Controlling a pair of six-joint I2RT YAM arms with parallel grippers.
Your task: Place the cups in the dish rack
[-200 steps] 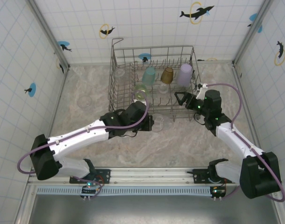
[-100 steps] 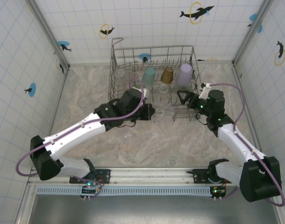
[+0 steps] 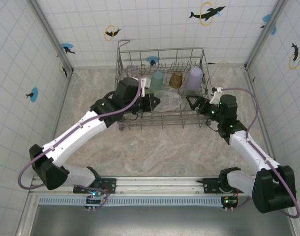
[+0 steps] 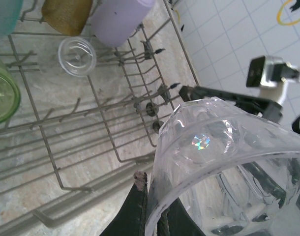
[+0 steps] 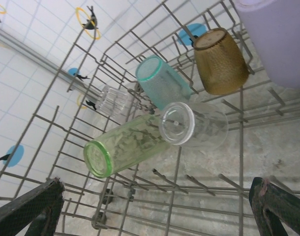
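I can see my left gripper holding the clear cup's rim [image 4: 187,184] and leaving the cup's base [image 3: 178,100] free, so I should keep moving my right gripper in until its fingers surround that base.
My left gripper [image 3: 154,102] is shut on the rim of a clear cup [image 3: 169,100] and holds it above the front middle of the dish rack [image 3: 160,49]. In the left wrist view its fingers [image 4: 140,196] pinch the cup's wall [image 4: 224,162]. A teal cup [image 3: 157,78], an amber cup [image 3: 176,78] and a lavender cup [image 3: 194,78] stand in the back row. The right wrist view shows a light green cup [image 5: 123,147] and a clear cup [image 5: 194,127] lying on the tines. My right gripper [image 3: 191,104] hangs open at the rack's right front corner, holding nothing.
A further clear cup [image 3: 89,105] stands on the marble floor left of the rack, and another [image 3: 125,76] sits in the rack's back left. Tiled walls close in on three sides. The rack's tall wire loop [image 3: 121,45] rises at its back left corner.
My left arm has lifted the clear cup higher and carried it away from me, over the rack. The right arm has hardly moved.
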